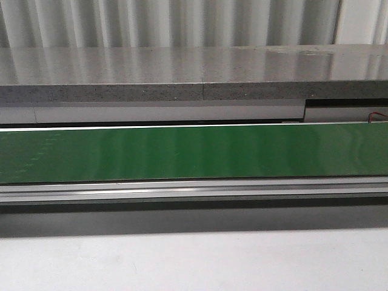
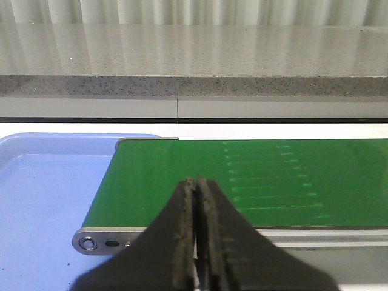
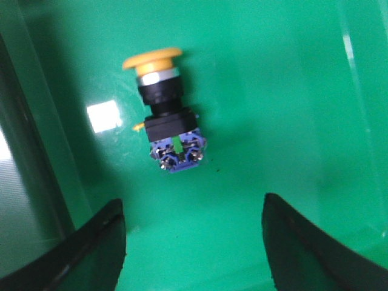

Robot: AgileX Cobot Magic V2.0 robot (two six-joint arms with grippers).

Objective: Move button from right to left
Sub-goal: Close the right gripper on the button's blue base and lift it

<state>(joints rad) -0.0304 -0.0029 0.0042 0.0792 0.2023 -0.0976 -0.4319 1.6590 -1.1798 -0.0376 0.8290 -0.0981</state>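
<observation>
The sides of the button's contact (image 3: 163,100) block (image 3: 177,149) are flat and square. The button should lie steady as it moves along the green belt when I put it there.
The button (image 3: 165,109) lies on its side on the floor of a green bin (image 3: 273,121) in the right wrist view: yellow-orange cap, black collar, grey-blue contact block with a green mark. My right gripper (image 3: 193,209) is open and empty above the bin, its jaws wide apart, the button just beyond the fingertips. My left gripper (image 2: 195,185) is shut with nothing between its jaws, above the near edge of the green conveyor belt (image 2: 273,182) at its end. Neither gripper nor the button shows in the front view.
A blue tray (image 2: 42,194) sits beside the belt's end in the left wrist view. The green belt (image 1: 194,151) runs across the front view, with a grey stone counter (image 1: 182,76) behind it and a metal rail (image 1: 194,191) in front. The bin's wall (image 3: 24,151) rises beside my right gripper.
</observation>
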